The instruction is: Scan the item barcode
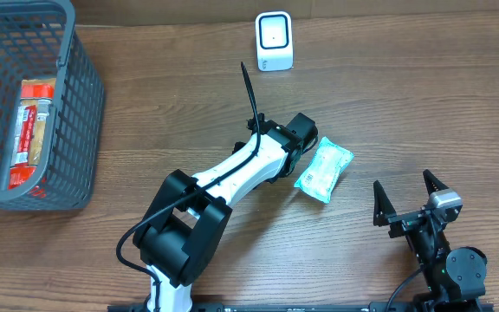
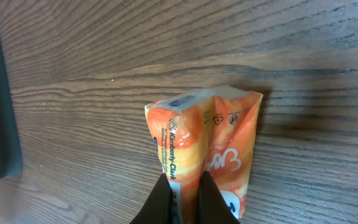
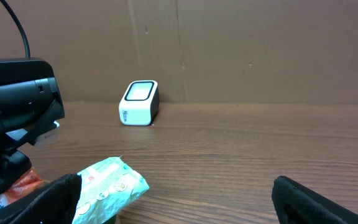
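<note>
My left gripper needs to open, because it bunches the orange tissue packet's middle into a fold. It should then take the packet's side edge before I scan.
My left gripper is shut on an orange tissue packet, pinching a fold at its near end; the packet lies on the wooden table. From overhead the left gripper covers that packet. A sliver of orange packet shows under the left arm in the right wrist view. The white barcode scanner stands at the table's far edge, also visible as the scanner ahead of the right wrist. My right gripper stands open near the front right, holding nothing.
A teal tissue packet lies just right of the left gripper, seen as the teal packet beside my right gripper's left finger. A grey mesh basket at the far left holds a red-and-orange package.
</note>
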`<state>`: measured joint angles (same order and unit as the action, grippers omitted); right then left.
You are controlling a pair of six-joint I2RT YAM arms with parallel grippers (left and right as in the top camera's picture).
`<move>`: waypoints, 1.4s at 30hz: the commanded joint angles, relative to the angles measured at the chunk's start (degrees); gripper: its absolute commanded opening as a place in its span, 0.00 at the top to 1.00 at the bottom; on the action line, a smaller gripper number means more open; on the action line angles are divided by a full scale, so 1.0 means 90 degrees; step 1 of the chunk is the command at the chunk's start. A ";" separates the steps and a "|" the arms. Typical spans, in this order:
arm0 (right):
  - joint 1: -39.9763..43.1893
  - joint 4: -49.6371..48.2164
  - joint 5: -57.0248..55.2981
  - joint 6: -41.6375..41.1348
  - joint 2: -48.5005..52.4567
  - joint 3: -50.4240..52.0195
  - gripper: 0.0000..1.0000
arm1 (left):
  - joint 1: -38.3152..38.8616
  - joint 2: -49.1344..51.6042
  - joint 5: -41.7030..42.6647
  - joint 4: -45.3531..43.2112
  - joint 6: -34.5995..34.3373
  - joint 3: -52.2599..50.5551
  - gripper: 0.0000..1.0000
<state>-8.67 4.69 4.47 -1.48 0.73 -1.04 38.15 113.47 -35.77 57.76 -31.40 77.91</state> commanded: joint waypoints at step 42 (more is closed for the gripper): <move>0.0019 -0.0029 -0.0034 0.0027 -0.0056 0.0066 0.00 | -0.0027 0.0282 0.0010 -0.0143 0.0755 -0.0097 0.78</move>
<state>-8.64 4.69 4.45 -1.50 0.73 -1.04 38.15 115.22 -37.45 56.90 -25.06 77.21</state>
